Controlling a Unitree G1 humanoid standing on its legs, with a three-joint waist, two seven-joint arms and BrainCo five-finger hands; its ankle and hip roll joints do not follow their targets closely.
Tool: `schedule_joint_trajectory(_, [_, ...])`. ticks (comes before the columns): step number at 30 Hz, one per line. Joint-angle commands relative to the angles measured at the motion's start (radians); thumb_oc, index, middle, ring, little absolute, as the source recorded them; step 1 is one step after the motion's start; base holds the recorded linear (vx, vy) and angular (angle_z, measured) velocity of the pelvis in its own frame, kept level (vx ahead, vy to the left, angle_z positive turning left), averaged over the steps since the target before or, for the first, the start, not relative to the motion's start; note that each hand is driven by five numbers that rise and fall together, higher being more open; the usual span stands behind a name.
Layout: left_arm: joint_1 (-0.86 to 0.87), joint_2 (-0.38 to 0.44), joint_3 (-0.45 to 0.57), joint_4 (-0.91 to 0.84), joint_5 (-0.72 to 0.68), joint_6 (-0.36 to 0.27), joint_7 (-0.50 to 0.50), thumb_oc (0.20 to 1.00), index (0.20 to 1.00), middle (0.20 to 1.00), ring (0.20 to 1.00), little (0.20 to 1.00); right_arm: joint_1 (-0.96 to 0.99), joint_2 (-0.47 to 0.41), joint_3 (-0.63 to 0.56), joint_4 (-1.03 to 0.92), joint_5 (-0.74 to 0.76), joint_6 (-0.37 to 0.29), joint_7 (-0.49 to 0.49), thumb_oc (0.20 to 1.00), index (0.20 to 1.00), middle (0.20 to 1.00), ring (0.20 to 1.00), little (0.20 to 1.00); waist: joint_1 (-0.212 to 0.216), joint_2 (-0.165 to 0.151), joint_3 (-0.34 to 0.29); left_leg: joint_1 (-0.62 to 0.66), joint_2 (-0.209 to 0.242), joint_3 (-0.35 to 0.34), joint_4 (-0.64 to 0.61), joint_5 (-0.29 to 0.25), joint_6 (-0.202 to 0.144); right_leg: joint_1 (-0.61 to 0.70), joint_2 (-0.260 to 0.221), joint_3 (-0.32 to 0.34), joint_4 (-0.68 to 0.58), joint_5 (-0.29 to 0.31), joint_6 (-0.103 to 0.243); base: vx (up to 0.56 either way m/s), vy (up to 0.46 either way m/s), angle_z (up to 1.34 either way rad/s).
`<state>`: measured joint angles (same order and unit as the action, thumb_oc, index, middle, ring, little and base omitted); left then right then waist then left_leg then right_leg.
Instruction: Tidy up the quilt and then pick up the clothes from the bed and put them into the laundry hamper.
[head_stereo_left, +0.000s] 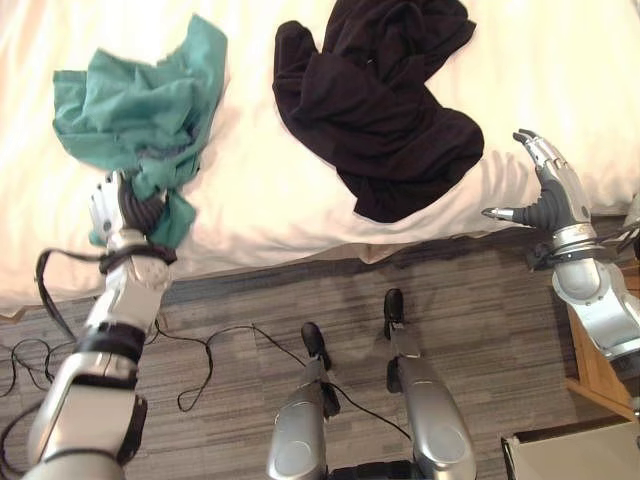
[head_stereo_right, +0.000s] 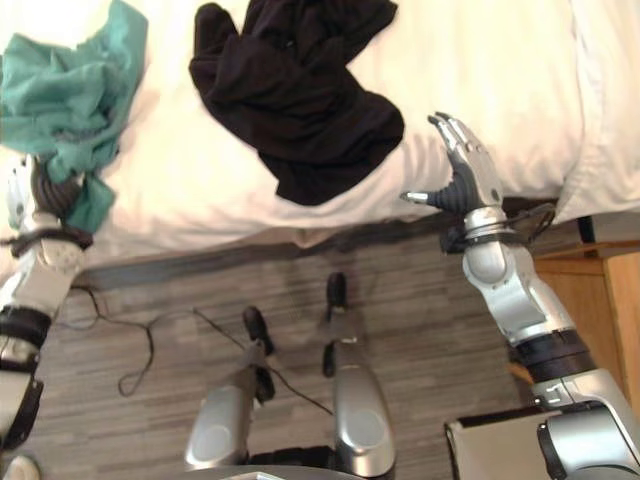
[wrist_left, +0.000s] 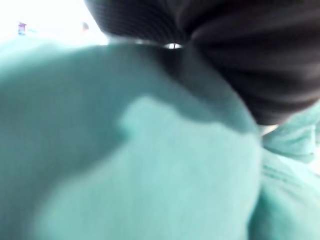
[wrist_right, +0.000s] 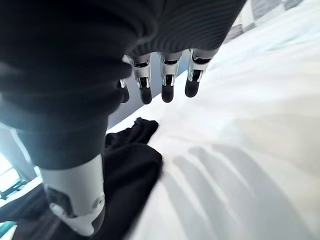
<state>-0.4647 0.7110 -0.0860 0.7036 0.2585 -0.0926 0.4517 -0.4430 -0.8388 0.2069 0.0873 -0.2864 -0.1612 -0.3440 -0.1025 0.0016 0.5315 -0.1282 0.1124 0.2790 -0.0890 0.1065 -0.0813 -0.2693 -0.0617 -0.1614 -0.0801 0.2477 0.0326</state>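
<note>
I see the black garment (head_stereo_left: 385, 125) lying bunched in soft overlapping folds (head_stereo_left: 350, 75), so I expect it to hang as a short, drooping bundle when I carry it.
A crumpled teal garment (head_stereo_left: 140, 100) lies at the left of the white quilt (head_stereo_left: 270, 190). My left hand (head_stereo_left: 118, 212) is at the bed's near edge, fingers closed in the garment's lower folds, and a tail of teal cloth hangs below it. In the left wrist view the teal cloth (wrist_left: 150, 175) lies right against the hand. A black garment (head_stereo_left: 380, 100) is spread in the middle of the bed. My right hand (head_stereo_right: 465, 175) hovers open over the bed's edge, just right of the black garment (wrist_right: 125, 175), its fingers (wrist_right: 167, 85) straight.
The bed's near edge runs across the view above grey plank flooring (head_stereo_left: 240, 300). A wooden nightstand (head_stereo_right: 600, 290) stands at the right. A pale container with a dark rim (head_stereo_right: 490, 450) sits on the floor at the lower right. A white pillow (head_stereo_right: 610, 100) lies at the bed's right end.
</note>
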Motion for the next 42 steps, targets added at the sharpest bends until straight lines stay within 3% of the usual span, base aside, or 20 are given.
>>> schedule_joint_trajectory(1, [0.143, -0.038, -0.016, 0.030, -0.033, -0.034, -0.017, 0.200, 0.200, 0.200, 0.200, 0.200, -0.061, -0.026, 0.026, 0.003, -0.057, -0.038, -0.003, 1.000, 1.000, 1.000, 1.000, 1.000, 0.067, -0.029, -0.113, -0.029, 0.048, -0.032, 0.013, -0.001, -0.061, -0.007, -0.094, -0.015, 0.127, -0.176, 0.131, 0.10, -0.065, 0.16])
schedule_joint_trajectory(2, [0.227, -0.091, 0.009, 0.000, -0.087, -0.051, -0.019, 0.200, 0.200, 0.200, 0.200, 0.200, -0.118, -0.016, 0.088, 0.043, -0.093, -0.020, 0.018, 1.000, 1.000, 1.000, 1.000, 1.000, 0.096, -0.018, -0.121, -0.013, 0.044, -0.043, 0.016, -0.008, -0.061, 0.015, -0.093, -0.022, 0.129, -0.189, 0.126, 0.05, -0.057, 0.11])
schedule_joint_trajectory(3, [0.229, -0.091, 0.013, -0.002, -0.087, -0.050, -0.019, 0.200, 0.200, 0.200, 0.200, 0.200, -0.124, -0.016, 0.094, 0.046, -0.093, -0.020, 0.017, 1.000, 1.000, 1.000, 1.000, 1.000, 0.093, -0.019, -0.122, -0.016, 0.044, -0.043, 0.015, -0.004, -0.060, 0.013, -0.093, -0.022, 0.127, -0.185, 0.125, 0.04, -0.061, 0.03])
schedule_joint_trajectory(5, [0.325, -0.154, 0.054, -0.010, -0.198, -0.086, -0.041, 0.200, 0.200, 0.200, 0.200, 0.200, -0.266, -0.009, 0.203, 0.191, -0.129, 0.017, 0.022, 1.000, 1.000, 1.000, 1.000, 1.000, 0.129, -0.004, -0.127, -0.008, 0.037, -0.060, 0.019, -0.005, -0.058, 0.029, -0.095, -0.034, 0.132, -0.193, 0.117, 0.02, -0.078, 0.21])
schedule_joint_trajectory(9, [0.390, -0.179, 0.051, -0.021, -0.264, -0.121, -0.045, 0.200, 0.200, 0.200, 0.200, 0.200, -0.492, -0.005, 0.336, 0.441, -0.142, 0.053, 0.020, 1.000, 1.000, 1.000, 1.000, 1.000, 0.173, 0.024, -0.125, -0.019, 0.028, -0.082, 0.015, 0.008, -0.061, 0.030, -0.099, -0.053, 0.137, -0.194, 0.112, 0.00, -0.046, 0.28])
schedule_joint_trajectory(14, [0.433, -0.200, 0.039, -0.022, -0.307, -0.142, -0.051, 0.200, 0.200, 0.200, 0.200, 0.200, -0.616, 0.020, 0.433, 0.678, -0.173, 0.085, 0.023, 1.000, 1.000, 1.000, 1.000, 1.000, 0.213, 0.065, -0.121, -0.041, 0.023, -0.107, 0.003, 0.028, -0.066, 0.020, -0.106, -0.084, 0.153, -0.202, 0.112, -0.02, -0.023, 0.40])
schedule_joint_trajectory(16, [0.420, -0.216, 0.025, 0.008, -0.320, -0.140, -0.052, 0.200, 0.200, 0.200, 0.200, 0.200, -0.634, 0.069, 0.459, 0.839, -0.170, 0.104, 0.025, 1.000, 1.000, 1.000, 1.000, 1.000, 0.226, 0.086, -0.118, -0.054, 0.022, -0.123, 0.002, 0.036, -0.068, 0.020, -0.110, -0.107, 0.162, -0.207, 0.111, -0.03, -0.045, 0.44])
schedule_joint_trajectory(18, [0.388, -0.218, -0.005, 0.036, -0.314, -0.137, -0.052, 0.200, 0.200, 0.200, 0.200, 0.200, -0.617, 0.126, 0.446, 0.969, -0.143, 0.121, 0.032, 0.200, 0.200, 0.200, 0.200, 0.200, 0.229, 0.100, -0.121, -0.058, 0.023, -0.140, 0.002, 0.041, -0.071, 0.030, -0.114, -0.129, 0.163, -0.211, 0.109, -0.02, -0.020, 0.31])
schedule_joint_trajectory(23, [0.359, -0.218, -0.044, 0.037, -0.302, -0.133, -0.061, 0.200, 0.200, 0.200, 0.200, 0.200, -0.550, 0.195, 0.377, 1.078, -0.071, 0.129, 0.036, 0.200, 0.200, 0.200, 0.200, 0.200, 0.234, 0.104, -0.134, -0.054, 0.021, -0.153, 0.002, 0.043, -0.074, 0.059, -0.111, -0.145, 0.147, -0.206, 0.110, -0.01, 0.012, 0.19])
schedule_joint_trajectory(26, [0.357, -0.235, -0.053, 0.042, -0.299, -0.126, -0.085, 0.200, 0.200, 0.200, 0.200, 0.200, -0.426, 0.219, 0.302, 1.036, 0.001, 0.120, 0.060, 0.200, 0.200, 0.200, 0.200, 0.200, 0.228, 0.093, -0.150, -0.038, 0.018, -0.153, 0.002, 0.034, -0.072, 0.086, -0.106, -0.144, 0.123, -0.200, 0.111, 0.02, 0.059, 0.08])
schedule_joint_trajectory(27, [0.358, -0.250, -0.053, 0.043, -0.279, -0.119, -0.104, 0.200, 0.200, 0.200, 0.200, 0.200, -0.290, 0.241, 0.252, 0.954, 0.056, 0.103, 0.085, 0.200, 0.200, 0.200, 0.200, 0.200, 0.211, 0.077, -0.164, -0.021, 0.018, -0.146, 0.002, 0.023, -0.070, 0.104, -0.106, -0.139, 0.103, -0.191, 0.114, 0.02, 0.041, -0.01])
schedule_joint_trajectory(30, [0.365, -0.254, -0.043, 0.050, -0.255, -0.106, -0.125, 0.200, 0.200, 0.200, 0.200, 0.200, -0.160, 0.242, 0.200, 0.833, 0.092, 0.088, 0.113, 0.200, 0.200, 0.200, 0.200, 0.200, 0.190, 0.054, -0.185, -0.007, 0.018, -0.136, 0.002, 0.011, -0.064, 0.120, -0.104, -0.128, 0.081, -0.181, 0.118, 0.07, 0.054, -0.02])
schedule_joint_trajectory(31, [0.383, -0.261, -0.016, 0.057, -0.249, -0.099, -0.142, 0.200, 0.200, 0.200, 0.200, 0.200, -0.005, 0.255, 0.138, 0.704, 0.165, 0.059, 0.157, 0.200, 0.200, 0.200, 0.200, 0.200, 0.164, 0.031, -0.203, 0.022, 0.017, -0.120, 0.002, -0.009, -0.056, 0.142, -0.103, -0.111, 0.064, -0.175, 0.123, 0.04, 0.053, -0.15])
schedule_joint_trajectory(32, [0.383, -0.261, -0.017, 0.057, -0.249, -0.099, -0.142, 0.200, 0.200, 0.200, 0.200, 0.200, -0.003, 0.254, 0.137, 0.702, 0.165, 0.060, 0.158, 0.200, 0.200, 0.200, 0.200, 0.200, 0.165, 0.030, -0.205, 0.019, 0.016, -0.120, 0.002, -0.007, -0.056, 0.140, -0.103, -0.111, 0.062, -0.172, 0.123, 0.14, 0.103, -0.33])
schedule_joint_trajectory(33, [0.416, -0.270, 0.010, 0.058, -0.241, -0.093, -0.171, 0.200, 0.200, 0.200, 0.200, 0.200, 0.136, 0.267, 0.068, 0.600, 0.239, 0.038, 0.198, 0.200, 0.200, 0.200, 0.200, 0.200, 0.141, 0.010, -0.229, 0.050, 0.013, -0.099, 0.002, -0.025, -0.047, 0.162, -0.103, -0.095, 0.050, -0.170, 0.130, 0.12, 0.085, -0.40])
schedule_joint_trajectory(39, [0.490, -0.313, 0.021, 0.049, -0.217, -0.092, -0.240, 0.200, 0.200, 0.200, 0.200, 0.200, 0.418, 0.387, -0.079, 0.497, 0.453, -0.003, 0.318, 0.200, 0.200, 0.200, 0.200, 0.200, 0.079, -0.028, -0.289, 0.117, -0.001, -0.050, 0.002, -0.060, -0.029, 0.196, -0.107, -0.050, 0.038, -0.163, 0.143, 0.10, 0.105, -0.36])
schedule_joint_trajectory(42, [0.530, -0.349, 0.023, 0.046, -0.218, -0.087, -0.272, 0.200, 0.200, 0.200, 0.200, 0.200, 0.522, 0.477, -0.118, 0.514, 0.517, 0.007, 0.366, 0.200, 0.200, 0.200, 0.200, 0.200, 0.052, -0.041, -0.332, 0.152, -0.015, -0.040, 0.002, -0.080, -0.016, 0.210, -0.121, -0.044, 0.060, -0.168, 0.156, 0.07, 0.156, -0.40])
